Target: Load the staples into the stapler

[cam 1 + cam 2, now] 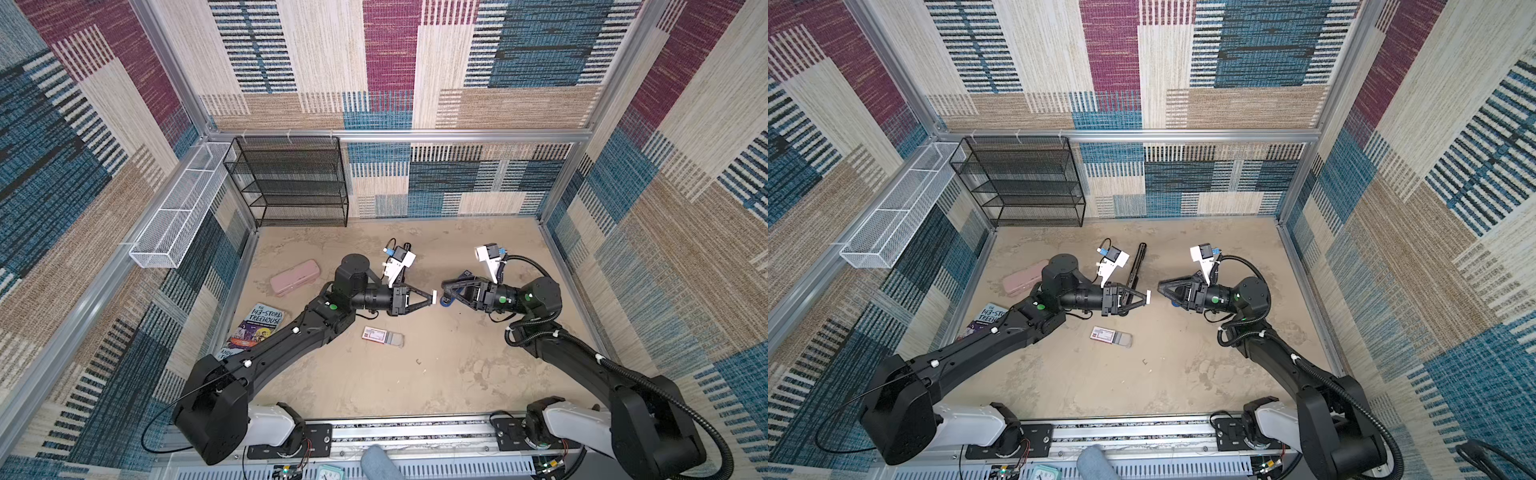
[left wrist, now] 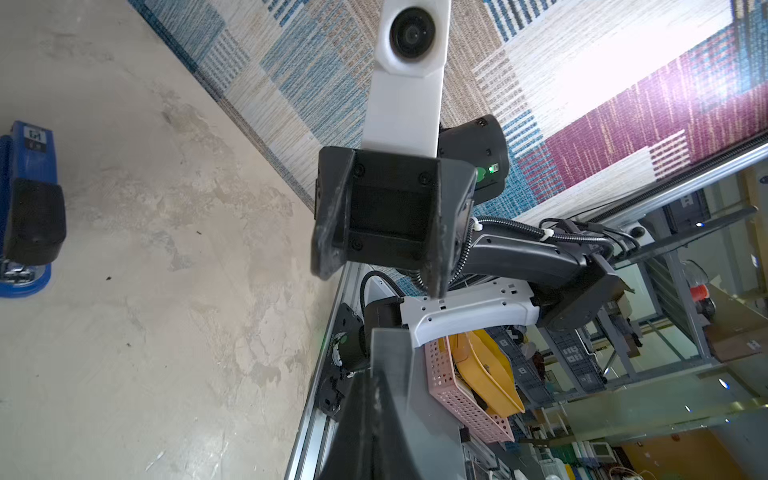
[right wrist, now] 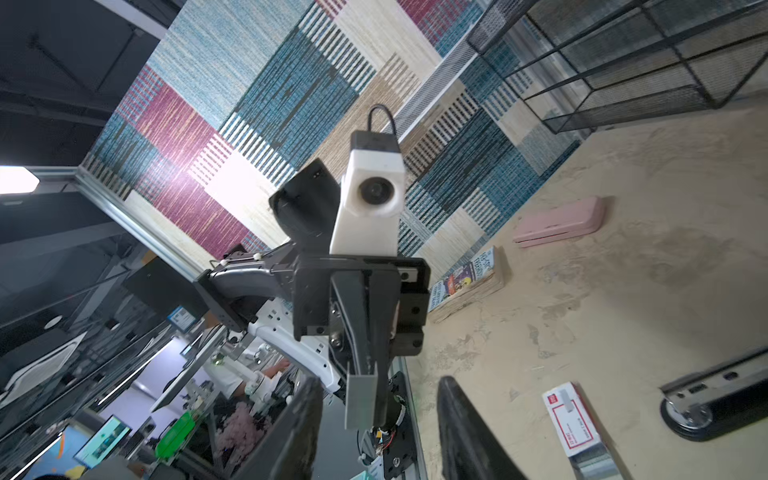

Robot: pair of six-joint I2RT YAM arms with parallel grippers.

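Observation:
My right gripper should take the strip of staples (image 1: 434, 296) from my left gripper, which holds it in front of my open right gripper, and then lower it into the stapler's rail (image 1: 1137, 264).
My left gripper (image 1: 433, 297) (image 1: 1147, 296) is shut on a short silvery-grey strip of staples (image 3: 360, 399) (image 2: 390, 357) and holds it in the air. Facing it tip to tip, my right gripper (image 1: 445, 291) (image 1: 1160, 287) (image 3: 378, 436) is open, and the strip hangs just in front of its spread fingers without touching them. The stapler lies opened on the table behind and below both grippers: black base (image 1: 446, 302) and metal rail (image 1: 1137, 266) (image 3: 719, 403); a separate blue stapler lies closed. The white staple box with red edge (image 1: 382, 336) (image 1: 1111, 336) (image 3: 573, 424) lies nearer the front, its grey tray slid out.
A pink pencil case (image 1: 295, 277) and a book (image 1: 259, 328) lie at the left. A black mesh shelf (image 1: 291, 183) stands at the back left, beside a white wire basket (image 1: 178, 216) on the left wall. A few loose staple bits (image 1: 420, 360) lie on the table.

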